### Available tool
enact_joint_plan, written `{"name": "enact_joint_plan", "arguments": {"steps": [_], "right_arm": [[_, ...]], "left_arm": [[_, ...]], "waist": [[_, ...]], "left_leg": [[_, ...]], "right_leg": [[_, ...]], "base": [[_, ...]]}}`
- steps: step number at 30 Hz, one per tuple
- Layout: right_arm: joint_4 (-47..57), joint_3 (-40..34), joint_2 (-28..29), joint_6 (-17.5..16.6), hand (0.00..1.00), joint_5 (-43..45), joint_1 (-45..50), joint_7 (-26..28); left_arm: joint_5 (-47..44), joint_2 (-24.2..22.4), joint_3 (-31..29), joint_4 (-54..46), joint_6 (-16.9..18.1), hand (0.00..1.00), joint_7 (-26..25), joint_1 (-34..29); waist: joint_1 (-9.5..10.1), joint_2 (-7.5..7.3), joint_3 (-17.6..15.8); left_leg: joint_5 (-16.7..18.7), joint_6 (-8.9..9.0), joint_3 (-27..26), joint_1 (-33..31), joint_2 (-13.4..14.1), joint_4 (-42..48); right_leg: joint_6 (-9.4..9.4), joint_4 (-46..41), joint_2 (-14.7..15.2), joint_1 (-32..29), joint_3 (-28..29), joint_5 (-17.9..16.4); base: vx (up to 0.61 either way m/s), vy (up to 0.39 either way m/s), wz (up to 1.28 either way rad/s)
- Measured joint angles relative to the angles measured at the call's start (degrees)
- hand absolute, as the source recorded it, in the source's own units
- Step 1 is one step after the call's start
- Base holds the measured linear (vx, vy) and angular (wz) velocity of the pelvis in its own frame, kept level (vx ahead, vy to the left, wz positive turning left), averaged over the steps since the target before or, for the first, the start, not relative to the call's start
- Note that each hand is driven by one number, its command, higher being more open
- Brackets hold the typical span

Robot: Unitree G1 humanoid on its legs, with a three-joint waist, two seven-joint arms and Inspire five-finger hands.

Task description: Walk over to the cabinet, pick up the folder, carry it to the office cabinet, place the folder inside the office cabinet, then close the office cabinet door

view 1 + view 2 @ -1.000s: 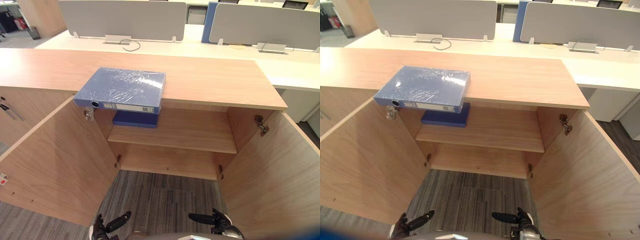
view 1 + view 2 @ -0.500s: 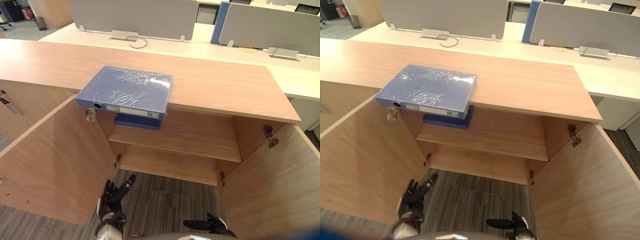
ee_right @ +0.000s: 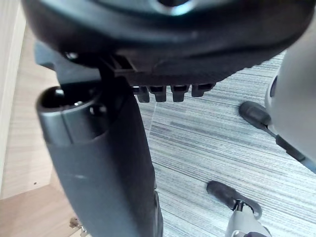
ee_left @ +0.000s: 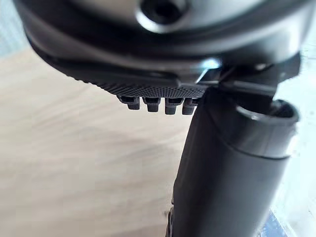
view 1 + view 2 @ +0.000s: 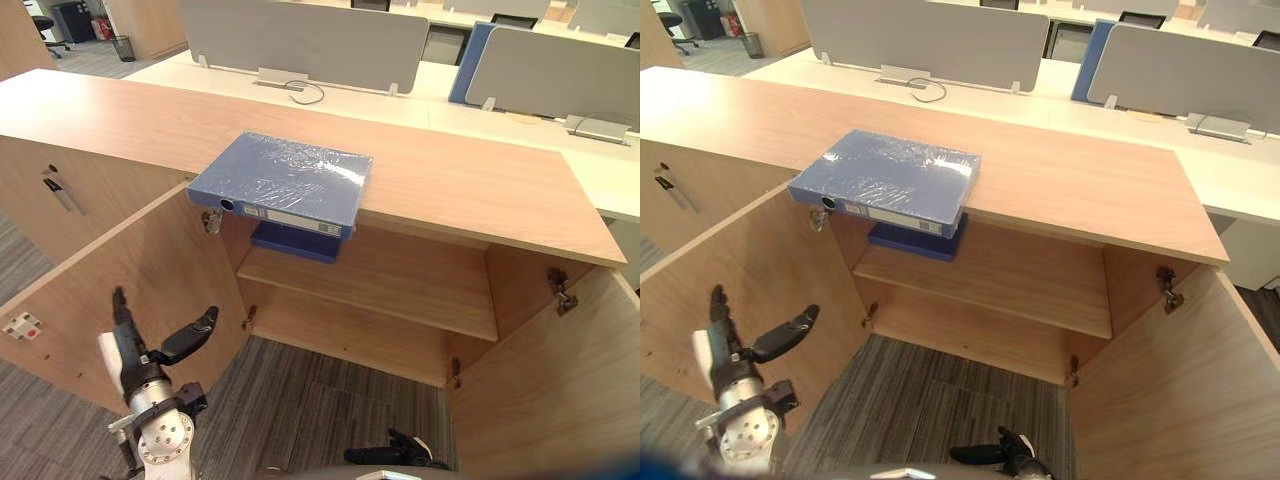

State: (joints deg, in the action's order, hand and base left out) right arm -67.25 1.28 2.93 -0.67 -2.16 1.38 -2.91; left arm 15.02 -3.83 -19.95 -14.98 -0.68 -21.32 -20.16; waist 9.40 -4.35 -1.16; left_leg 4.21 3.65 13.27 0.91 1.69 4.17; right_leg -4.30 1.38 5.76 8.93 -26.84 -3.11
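The blue folder (image 5: 280, 188) will stay closed and flat when I carry it to the shelf, because clear film (image 5: 325, 170) is wrapped around its cover and spine.
A blue folder (image 5: 282, 180) wrapped in clear film lies flat on the wooden top of the office cabinet (image 5: 470, 180), its spine overhanging the front edge. Both cabinet doors stand wide open, and a second, darker blue folder (image 5: 296, 241) lies on the inner shelf (image 5: 390, 280) right below the first. My left hand (image 5: 136, 364) is raised in front of the open left door (image 5: 130, 270), well below and left of the folder, fingers straight, thumb spread, holding nothing. My right hand (image 5: 392, 456) hangs low over the carpet, fingers straight and empty.
The open right door (image 5: 560, 390) stands out at the right. A key hangs in the neighbouring cabinet front (image 5: 58, 188) at the left. Behind the cabinet are white desks with grey divider screens (image 5: 300, 38). Grey carpet (image 5: 320, 410) lies between the doors.
My left hand has risen from near the floor to mid-height before the left door. The camera has shifted, so the cabinet sits further right in view. The folder has not moved.
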Motion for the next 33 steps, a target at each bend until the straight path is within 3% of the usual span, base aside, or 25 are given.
{"name": "enact_joint_plan", "arguments": {"steps": [2,6,13,19,25,28,33], "right_arm": [[-0.03,0.2,0.61,-0.06,1.0,-0.18,0.47,0.06],[-0.47,2.26,-0.13,-0.62,1.0,-1.56,0.4,0.14],[-2.7,3.32,-1.05,-1.54,1.0,-2.81,-1.21,0.16],[-3.64,6.94,-2.54,-2.23,1.0,-3.58,-1.85,0.17],[-3.57,9.16,-3.0,-2.46,1.0,-4.61,-1.94,0.21],[-3.4,10.28,-3.5,-2.51,1.0,-4.92,-1.92,0.36],[-3.13,11.1,-4.49,-2.52,1.0,-5.74,-1.89,0.45]], "left_arm": [[7.3,0.39,0.34,-5.84,-0.11,1.0,-3.38,0.38],[19.8,3.86,4.03,-11.77,-0.07,1.0,-7.94,3.55],[32.64,11.2,8.87,-9.36,0.08,1.0,-9.23,12.3],[36.28,15.81,8.93,-2.64,-0.97,1.0,-9.24,17.41],[37.11,20.15,10.1,1.01,-0.98,1.0,-8.39,19.5],[37.43,23.39,10.32,7.51,-0.85,1.0,-7.63,21.52],[37.38,25.31,10.57,12.49,-0.91,1.0,-5.84,21.63]], "waist": [[0.17,-0.62,0.42],[0.27,-0.18,0.65],[-0.08,1.65,1.39],[-0.24,1.92,1.41],[-0.28,1.91,1.42],[-0.44,1.93,1.41],[-1.03,1.77,1.51]], "left_leg": [[0.11,0.11,-0.05,0.01,0.11,0.27],[0.22,0.17,-0.28,-0.28,0.3,0.35],[0.05,0.36,-1.33,-1.06,0.97,0.42],[-0.01,0.35,-1.67,-0.61,1.07,0.37],[-0.06,0.43,-1.99,0.07,1.79,-0.45],[-0.47,0.71,-2.57,0.98,2.39,-1.78],[-0.7,0.48,-3.63,1.23,2.39,-2.47]], "right_leg": [[0.01,0.08,-0.17,0.0,0.16,0.0],[0.08,0.09,-0.4,-0.19,0.73,0.0],[0.58,0.0,-1.07,-1.99,2.27,0.17],[0.85,-0.04,-1.09,-2.09,3.44,-0.01],[1.43,-0.55,-1.55,-2.34,4.05,-0.18],[1.77,-0.47,-1.99,-2.38,4.63,0.03],[1.75,0.34,-2.0,-2.65,5.58,0.85]], "base": [[0.0,0.0,0.0],[-0.03,0.001,-0.05],[0.01,0.003,-0.1],[0.02,0.015,-0.08],[-0.01,0.01,-0.06],[-0.03,-0.003,-0.11],[-0.01,0.027,-0.11]]}}
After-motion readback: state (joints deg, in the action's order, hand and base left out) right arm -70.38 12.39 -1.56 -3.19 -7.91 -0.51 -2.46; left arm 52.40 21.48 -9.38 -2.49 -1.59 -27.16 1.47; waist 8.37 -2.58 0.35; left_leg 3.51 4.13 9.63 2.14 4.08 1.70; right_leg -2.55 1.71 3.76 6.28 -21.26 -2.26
